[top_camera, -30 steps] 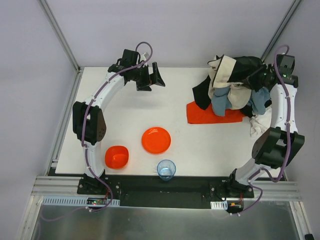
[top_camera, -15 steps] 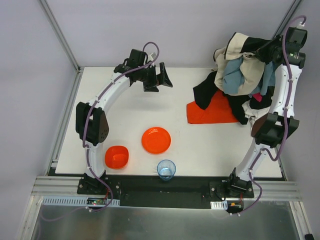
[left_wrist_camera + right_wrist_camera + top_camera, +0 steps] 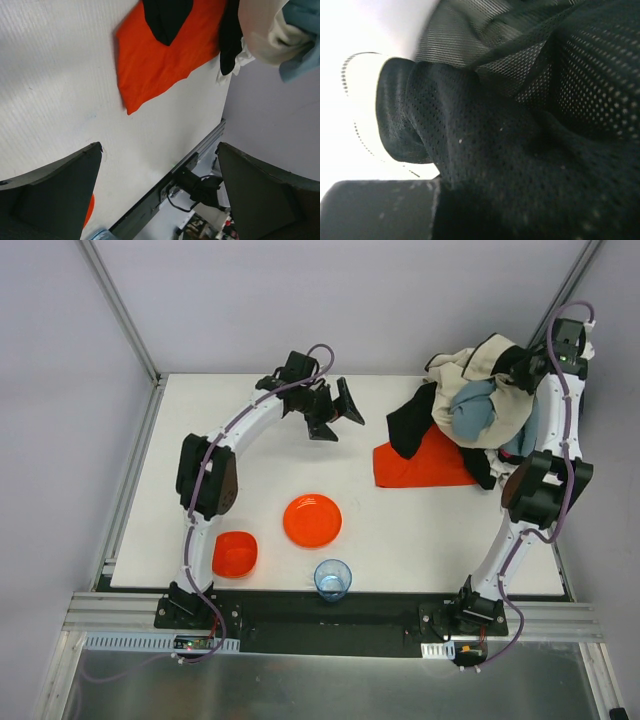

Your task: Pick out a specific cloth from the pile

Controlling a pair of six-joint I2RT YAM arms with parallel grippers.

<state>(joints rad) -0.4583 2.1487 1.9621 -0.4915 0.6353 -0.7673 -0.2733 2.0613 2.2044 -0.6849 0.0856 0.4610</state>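
Observation:
I expect the orange-red cloth (image 3: 425,468) to slide out on its own when I pull, because the black fabric tip (image 3: 408,425) lies loosely over it.
The orange-red cloth (image 3: 425,462) lies flat on the white table at the right, its far edge under hanging black fabric. It also shows in the left wrist view (image 3: 155,55), with a black fabric tip over its top. The pile (image 3: 480,400) of cream, light blue and black mesh hangs lifted above it. My right gripper (image 3: 522,362) is shut on the pile, and black mesh (image 3: 520,150) fills the right wrist view beside one finger (image 3: 375,210). My left gripper (image 3: 342,410) is open and empty above the table left of the cloth, and its fingers (image 3: 55,195) frame bare table.
An orange plate (image 3: 312,520), a red bowl (image 3: 234,553) and a blue cup (image 3: 333,578) stand near the front edge. The table's right edge and a metal frame post (image 3: 570,285) lie close to the pile.
My right gripper raised the pile off the table, uncovering more of the orange-red cloth, then came down a little. My left gripper moved right, toward the cloth.

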